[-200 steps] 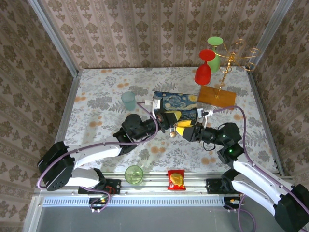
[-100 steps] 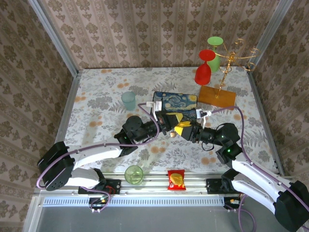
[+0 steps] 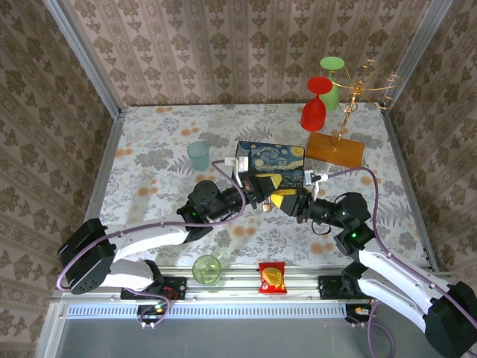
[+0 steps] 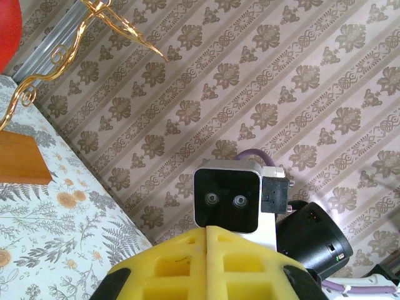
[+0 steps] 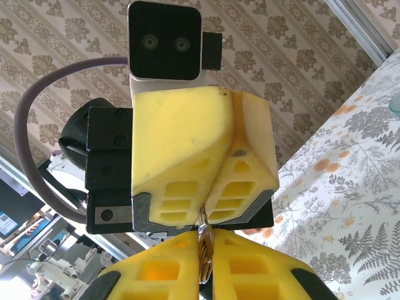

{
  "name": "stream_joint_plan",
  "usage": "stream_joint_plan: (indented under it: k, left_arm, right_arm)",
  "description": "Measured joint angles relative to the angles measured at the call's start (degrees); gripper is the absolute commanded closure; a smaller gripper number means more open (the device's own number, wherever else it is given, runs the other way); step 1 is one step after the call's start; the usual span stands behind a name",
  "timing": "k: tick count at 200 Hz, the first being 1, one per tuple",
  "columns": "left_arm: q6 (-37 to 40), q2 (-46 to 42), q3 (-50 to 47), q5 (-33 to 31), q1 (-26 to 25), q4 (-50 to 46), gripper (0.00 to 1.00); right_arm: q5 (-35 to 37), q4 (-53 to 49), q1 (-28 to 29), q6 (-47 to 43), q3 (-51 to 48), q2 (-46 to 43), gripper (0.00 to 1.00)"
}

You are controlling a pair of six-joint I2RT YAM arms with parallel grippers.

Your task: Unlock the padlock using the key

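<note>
The robot's grippers both hold the key [image 5: 205, 249] while the padlock [image 3: 267, 208] hangs loose, so the left gripper should first let go of the key and hold the padlock steady.
Above the table's middle, my two grippers meet tip to tip. My right gripper [image 5: 206, 236] [image 3: 277, 200] is shut on the small metal key [image 5: 205, 249], which is seen edge-on between its yellow fingers. The key [image 5: 202, 215] rises from my right gripper's fingers into the tight seam of my left gripper [image 5: 205, 203] [image 3: 265, 188], which is shut on it. In the left wrist view, the left gripper [image 4: 207, 231] has its fingers pressed together, and the key is hidden behind them. A small brass piece [image 3: 266, 208] hangs just under the meeting point in the top view.
The Starry Night box [image 3: 272, 158] lies just behind the grippers. A teal cup [image 3: 198, 155] stands to the left. At the back right are red [image 3: 314, 104] and green [image 3: 332, 71] glasses and a gold rack on an orange base [image 3: 335, 149]. A green cup [image 3: 206, 268] and a snack packet [image 3: 273, 277] sit on the near rail.
Both grippers stay joined tip to tip and the right one has closed. The right arm has edged slightly to the left and the left wrist has turned a little.
</note>
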Motion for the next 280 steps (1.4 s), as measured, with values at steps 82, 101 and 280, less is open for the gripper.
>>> stream_joint_plan:
  k: [82,101,280]
  left_arm:
    - [0.4,-0.1,-0.5,-2.0,0.5,-0.8,0.32]
    - [1.4,-2.5,-1.6,-3.4,1.2,-3.8,0.27]
    - [6.7,8.6,-2.4,-11.3,5.0,-31.3,0.07]
  right_arm:
    - [1.3,-2.3,0.1,-1.7,-0.8,-2.8,1.0]
    - [1.3,-5.0,0.2,-3.1,-0.8,-4.1,1.0]
    - [21.6,-50.1,-6.7,-13.7,1.0,-4.7,1.0]
